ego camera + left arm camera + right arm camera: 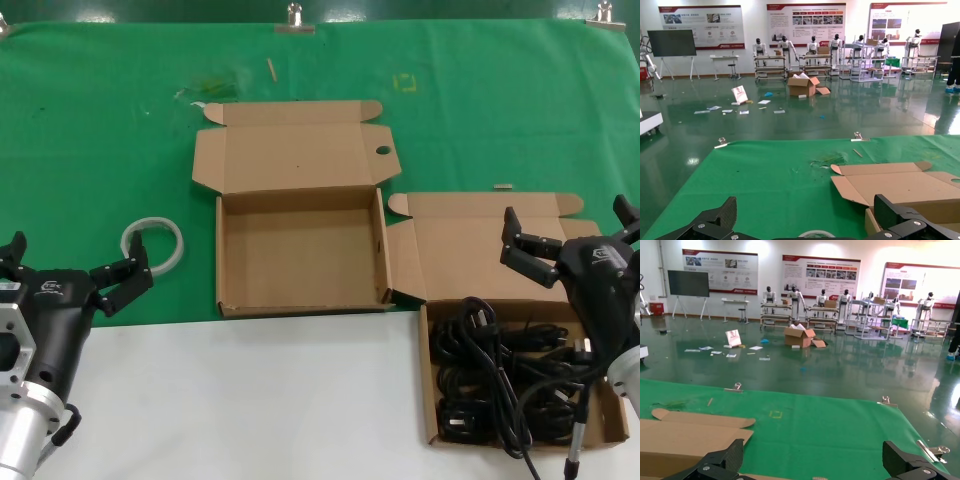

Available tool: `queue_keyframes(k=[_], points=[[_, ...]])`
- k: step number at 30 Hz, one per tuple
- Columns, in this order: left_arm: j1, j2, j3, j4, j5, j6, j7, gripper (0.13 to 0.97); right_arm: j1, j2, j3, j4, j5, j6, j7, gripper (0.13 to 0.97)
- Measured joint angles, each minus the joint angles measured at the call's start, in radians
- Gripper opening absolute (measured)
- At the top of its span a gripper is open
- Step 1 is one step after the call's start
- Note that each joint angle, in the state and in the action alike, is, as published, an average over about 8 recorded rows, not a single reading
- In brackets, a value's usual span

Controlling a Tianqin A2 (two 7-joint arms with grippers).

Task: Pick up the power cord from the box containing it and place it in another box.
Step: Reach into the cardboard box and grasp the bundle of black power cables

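I expect the black power cord (pixel 495 365) to come free still bundled and leave other cords behind when I lift it, because narrow loops (pixel 479 316) gather around the top plug.
A tangle of black power cord (pixel 497 372) lies in the brown cardboard box containing it (pixel 428 385) at the near right, lid open towards the back. Another box (pixel 220 250), empty and open with a round hole in its lid, stands at the table's middle. My right gripper (pixel 570 220) hovers open above the cord box's lid, just behind the cords, with nothing between its fingers (pixel 900 460). My left gripper (pixel 78 250) stays open at the near left, apart from both boxes. The left wrist view shows the empty box's lid (pixel 900 186) past that gripper (pixel 807 217).
A white tape ring (pixel 153 245) lies on the green cloth (pixel 100 120) just beyond my left gripper. Near me the table is bare white (pixel 250 400). Metal clips (pixel 294 18) pin the cloth's far edge. The empty box's lid (pixel 685 437) shows in the right wrist view.
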Motion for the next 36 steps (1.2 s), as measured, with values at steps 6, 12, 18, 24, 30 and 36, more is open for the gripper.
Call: queue_keyframes(k=[6,12,18,24,30,36], points=[[0.0,0.0,0.0,0.0,0.0,0.0,0.0,0.966,0.0,0.0,0.0,0.0,0.0,0.0,0.0,0.966],[0.0,0.0,0.0,0.0,0.0,0.0,0.0,0.966,-0.001,0.015,-0.016,0.009,0.017,0.01,0.009,0.966],[0.0,0.0,0.0,0.0,0.0,0.0,0.0,0.962,-0.031,0.129,-0.116,0.096,0.148,0.066,0.081,0.966],[0.0,0.0,0.0,0.0,0.0,0.0,0.0,0.955,-0.125,0.265,-0.216,0.184,0.268,0.099,0.144,0.966],[0.0,0.0,0.0,0.0,0.0,0.0,0.0,0.901,-0.187,0.335,-0.285,0.143,0.32,0.133,0.148,0.966],[0.0,0.0,0.0,0.0,0.0,0.0,0.0,0.883,-0.178,0.345,-0.331,0.075,0.326,0.15,0.119,0.966]])
